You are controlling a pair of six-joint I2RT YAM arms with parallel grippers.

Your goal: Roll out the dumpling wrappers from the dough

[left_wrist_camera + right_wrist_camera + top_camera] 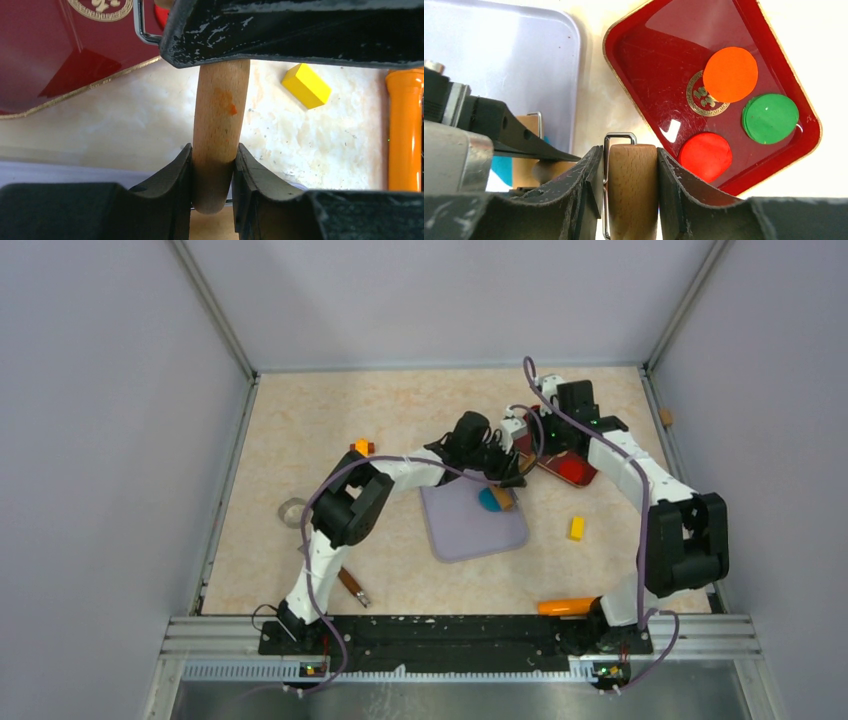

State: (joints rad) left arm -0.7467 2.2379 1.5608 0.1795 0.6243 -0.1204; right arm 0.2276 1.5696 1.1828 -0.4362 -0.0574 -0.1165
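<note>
I should carry on with my right gripper and let go of the roller's other wooden part, since my left gripper is closed on both sides of the wooden handle.
The tan wooden roller lies over the teal-blue dough on the lavender mat. My left gripper is shut on one wooden handle of the roller, the jaws pressed on both sides. My right gripper is shut on the roller's other wooden part, which has a metal wire frame. A strip of dough shows in the right wrist view under the left gripper's fingers. The teal-blue dough is in view under the roller.
A red tray right of the mat holds an orange disc, a green disc and a red disc. A yellow block, an orange cylinder, an orange block, a clear ring and a brown tool lie around.
</note>
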